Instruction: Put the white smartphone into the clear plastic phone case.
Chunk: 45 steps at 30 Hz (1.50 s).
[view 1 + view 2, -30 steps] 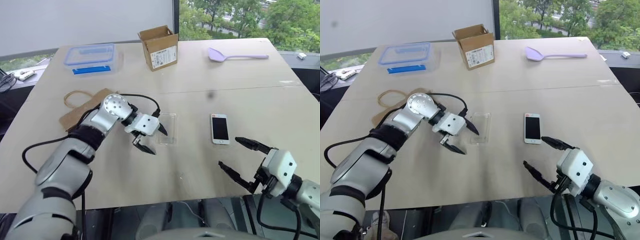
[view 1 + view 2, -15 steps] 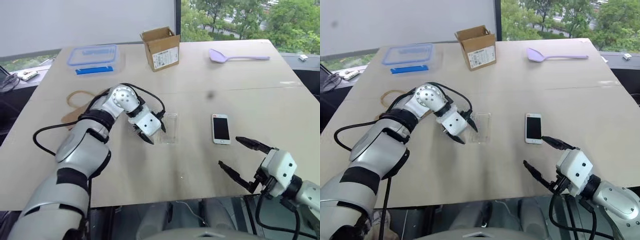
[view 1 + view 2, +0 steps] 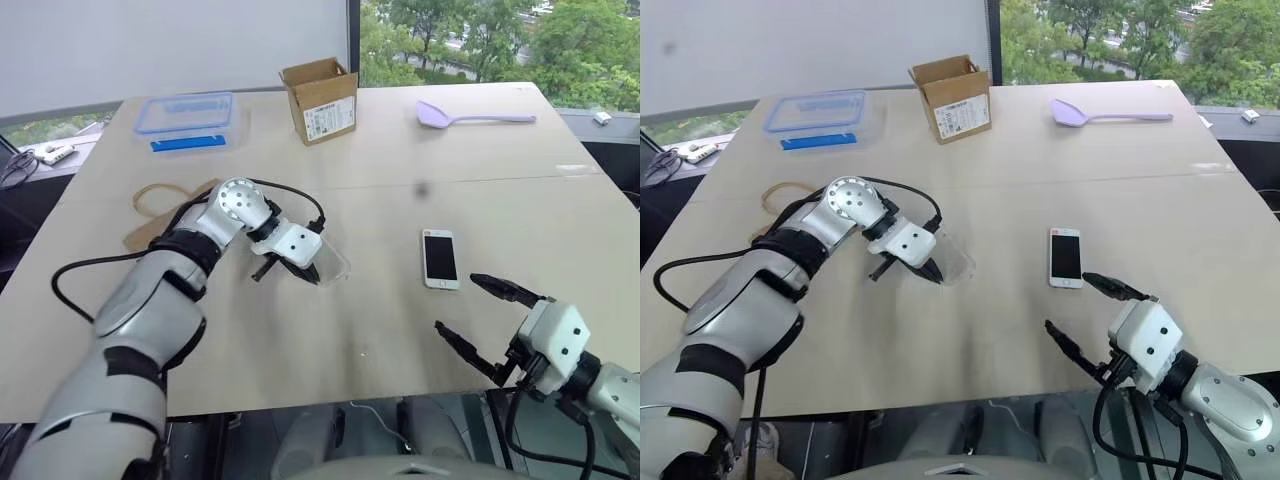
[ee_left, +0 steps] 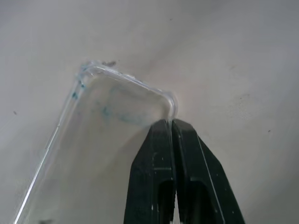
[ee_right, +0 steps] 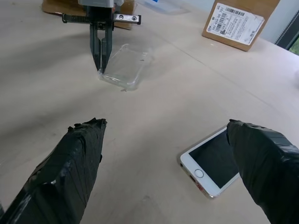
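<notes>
I should carry on moving the case until it lies beside the smartphone, as my left gripper pinches the case's rim (image 4: 171, 103) and the path to the smartphone is free.
The clear plastic phone case (image 3: 332, 262) lies left of the table's middle, its long side slanted. My left gripper (image 3: 311, 276) is shut on one corner of the case's rim; the left wrist view shows both black fingers (image 4: 156, 154) pressed together at that corner of the case (image 4: 107, 135). The white smartphone (image 3: 440, 258) lies flat, screen up, to the right of the case and apart from it. My right gripper (image 3: 455, 302) hangs open near the table's front edge, just in front of the phone (image 5: 216, 161), with nothing between its fingers.
A cardboard box (image 3: 322, 98), a blue-lidded clear box (image 3: 187, 118) and a purple spatula (image 3: 470, 113) stand along the far side. A brown paper bag (image 3: 165, 210) lies behind my left arm. The table's front edge (image 3: 330, 400) is near.
My left gripper has gone from open to shut on the case's corner, and the case has turned slightly. The right arm has kept still.
</notes>
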Each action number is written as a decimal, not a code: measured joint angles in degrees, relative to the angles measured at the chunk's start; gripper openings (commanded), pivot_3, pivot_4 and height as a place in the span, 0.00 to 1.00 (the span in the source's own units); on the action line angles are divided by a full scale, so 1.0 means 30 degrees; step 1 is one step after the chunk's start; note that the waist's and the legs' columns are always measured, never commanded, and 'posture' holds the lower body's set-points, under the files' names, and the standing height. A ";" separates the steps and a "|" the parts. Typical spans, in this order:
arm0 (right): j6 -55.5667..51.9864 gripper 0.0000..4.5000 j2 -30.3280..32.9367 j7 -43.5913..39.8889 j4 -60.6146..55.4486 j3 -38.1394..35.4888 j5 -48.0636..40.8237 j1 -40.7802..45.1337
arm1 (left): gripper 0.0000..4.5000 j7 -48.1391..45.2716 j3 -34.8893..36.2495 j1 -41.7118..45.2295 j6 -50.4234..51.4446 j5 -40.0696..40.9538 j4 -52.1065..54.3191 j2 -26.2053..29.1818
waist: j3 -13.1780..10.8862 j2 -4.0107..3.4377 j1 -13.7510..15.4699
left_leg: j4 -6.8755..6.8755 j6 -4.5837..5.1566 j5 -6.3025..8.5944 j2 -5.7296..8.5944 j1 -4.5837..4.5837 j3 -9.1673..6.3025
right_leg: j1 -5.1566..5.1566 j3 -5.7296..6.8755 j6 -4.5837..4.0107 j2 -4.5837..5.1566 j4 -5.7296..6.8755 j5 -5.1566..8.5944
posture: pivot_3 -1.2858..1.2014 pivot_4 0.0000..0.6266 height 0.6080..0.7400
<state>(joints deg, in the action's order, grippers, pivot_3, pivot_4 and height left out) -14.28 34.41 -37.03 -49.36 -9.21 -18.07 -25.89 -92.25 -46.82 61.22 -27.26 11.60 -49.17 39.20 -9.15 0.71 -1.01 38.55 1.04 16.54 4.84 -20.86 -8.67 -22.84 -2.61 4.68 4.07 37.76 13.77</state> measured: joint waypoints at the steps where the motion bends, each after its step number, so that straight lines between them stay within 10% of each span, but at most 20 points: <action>1: 0.0003 1.00 -0.0001 -0.0005 0.0003 0.0018 0.0012 -0.0014 | 0.01 -0.0001 -0.0047 -0.0290 0.1943 0.0410 0.1498 0.0461 | -0.0002 0.0001 -0.0006 | -0.0012 0.0003 0.0003 0.0000 -0.0004 0.0003 | -0.0011 -0.0003 -0.0003 -0.0001 -0.0004 0.0001 | 0.52 0.24 1.00; 10: -0.0046 1.00 0.0027 -0.0020 0.0010 0.0311 -0.0004 0.0524 | 0.01 0.2770 0.1255 -0.3195 1.7595 -0.0303 1.3871 0.0549 | -0.0011 0.0000 0.0092 | -0.0049 0.0015 0.0013 0.0001 -0.0028 0.0039 | -0.0049 -0.0028 0.0003 0.0001 -0.0035 0.0014 | 0.52 0.24 1.00; 20: -0.0534 1.00 0.0327 0.0193 -0.0030 0.0206 0.0246 0.0442 | 0.01 0.7710 0.1939 -0.2671 2.2255 -0.2352 1.2564 -0.6030 | -0.0018 0.0015 0.0162 | -0.0049 0.0004 0.0009 0.0005 -0.0021 0.0056 | -0.0046 -0.0043 0.0041 0.0009 -0.0036 0.0033 | 0.52 0.24 1.00; 27: -0.3358 1.00 0.0793 0.1247 -0.0805 0.0022 0.0459 0.0351 | 0.01 0.8405 0.2328 -0.2459 2.2299 -0.2885 1.1478 -0.7425 | -0.0017 0.0016 0.0290 | -0.0046 0.0003 0.0009 0.0004 -0.0024 0.0063 | -0.0044 -0.0052 0.0046 0.0021 -0.0049 0.0033 | 0.52 0.24 1.00; 33: -0.6446 1.00 0.0312 0.2421 -0.0780 -0.0201 -0.0523 0.1750 | 0.46 0.8622 0.3110 -0.2766 2.4454 -0.2300 1.2843 -0.7438 | -0.0023 0.0021 0.0236 | -0.0057 0.0001 0.0009 -0.0004 -0.0033 0.0068 | -0.0064 -0.0057 0.0022 0.0020 -0.0045 0.0020 | 0.52 0.24 1.00; 37: -0.9741 1.00 -0.1190 0.4934 0.0665 0.0168 -0.0771 0.4392 | 0.83 0.8123 0.7117 -0.4427 2.6110 0.0047 1.7284 -0.4005 | -0.0031 0.0015 -0.0169 | -0.0090 -0.0111 -0.0052 -0.0031 -0.0141 0.0153 | -0.0285 -0.0167 -0.0020 0.0015 0.0035 0.0001 | 0.52 0.24 1.00; 45: -1.2925 1.00 -0.3499 0.7199 0.4463 0.2949 -0.0152 0.9876 | 0.83 0.9095 1.2694 -1.0090 2.3098 0.2278 2.0175 -0.2303 | -0.0035 0.0002 0.0204 | -0.0075 -0.0111 -0.0052 -0.0007 -0.0199 0.0129 | -0.0296 -0.0134 -0.0031 0.0035 -0.0012 -0.0011 | 0.52 0.24 1.00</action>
<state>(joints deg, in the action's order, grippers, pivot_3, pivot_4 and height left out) -53.06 23.91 -15.44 -35.97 -0.36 -18.52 3.74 -64.97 -8.74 30.95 42.03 18.43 11.36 32.30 -9.25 0.71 -0.40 38.33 0.71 16.39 4.82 -21.45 -8.28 -23.72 -3.01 4.59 4.17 37.72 13.74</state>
